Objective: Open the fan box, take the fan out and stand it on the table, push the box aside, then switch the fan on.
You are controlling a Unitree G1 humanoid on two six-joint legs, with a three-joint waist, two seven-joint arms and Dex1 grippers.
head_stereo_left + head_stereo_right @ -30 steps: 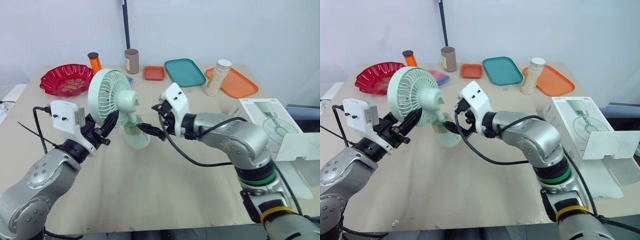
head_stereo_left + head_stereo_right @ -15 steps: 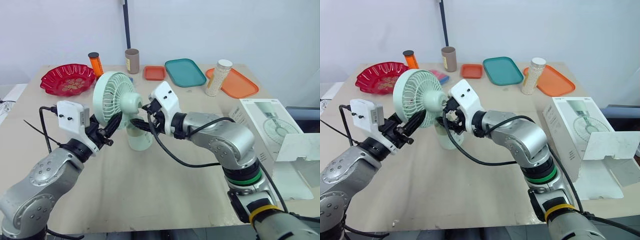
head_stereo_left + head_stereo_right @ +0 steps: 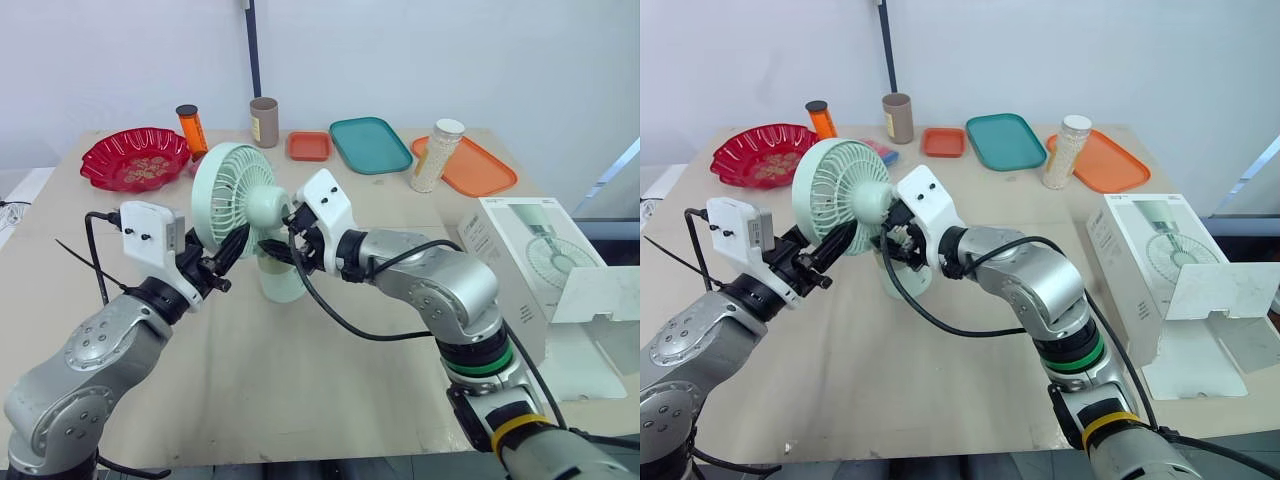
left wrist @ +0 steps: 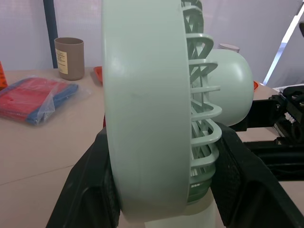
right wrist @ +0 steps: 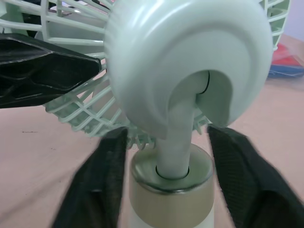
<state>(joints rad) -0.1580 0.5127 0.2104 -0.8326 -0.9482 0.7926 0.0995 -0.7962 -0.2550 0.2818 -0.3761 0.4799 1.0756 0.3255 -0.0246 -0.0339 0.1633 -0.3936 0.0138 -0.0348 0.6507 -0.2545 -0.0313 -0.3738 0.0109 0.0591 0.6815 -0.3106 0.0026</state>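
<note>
My gripper will bring the round base [image 3: 283, 284] along beneath when it carries the fan by its neck, because the neck runs into a close-fitting hole [image 5: 173, 175].
The mint-green fan [image 3: 238, 196] stands upright on its round base [image 3: 281, 282] at the middle left of the table. My left gripper [image 3: 234, 246] is shut on the fan's round cage, with one black finger [image 4: 95, 175] on the front rim and the other against the back grille. My right gripper [image 3: 277, 250] reaches in from the right and stands open astride the fan's neck [image 5: 176, 142], just above the base, a finger [image 5: 237, 175] close on each side. The white fan box [image 3: 528, 250] stands at the right edge with its flap [image 3: 600, 296] hanging open.
Along the back stand a red bowl [image 3: 135, 158], an orange bottle [image 3: 189, 125], a brown cup [image 3: 264, 121], a small orange tray [image 3: 308, 146], a teal tray [image 3: 370, 143], a jar of white beads [image 3: 437, 155] and an orange tray [image 3: 478, 166]. A red-and-blue packet [image 4: 35, 97] lies behind the fan.
My right gripper has moved left from beside the fan to its neck, and its fingers have drawn closer together. The fan and my left gripper have shifted slightly right.
</note>
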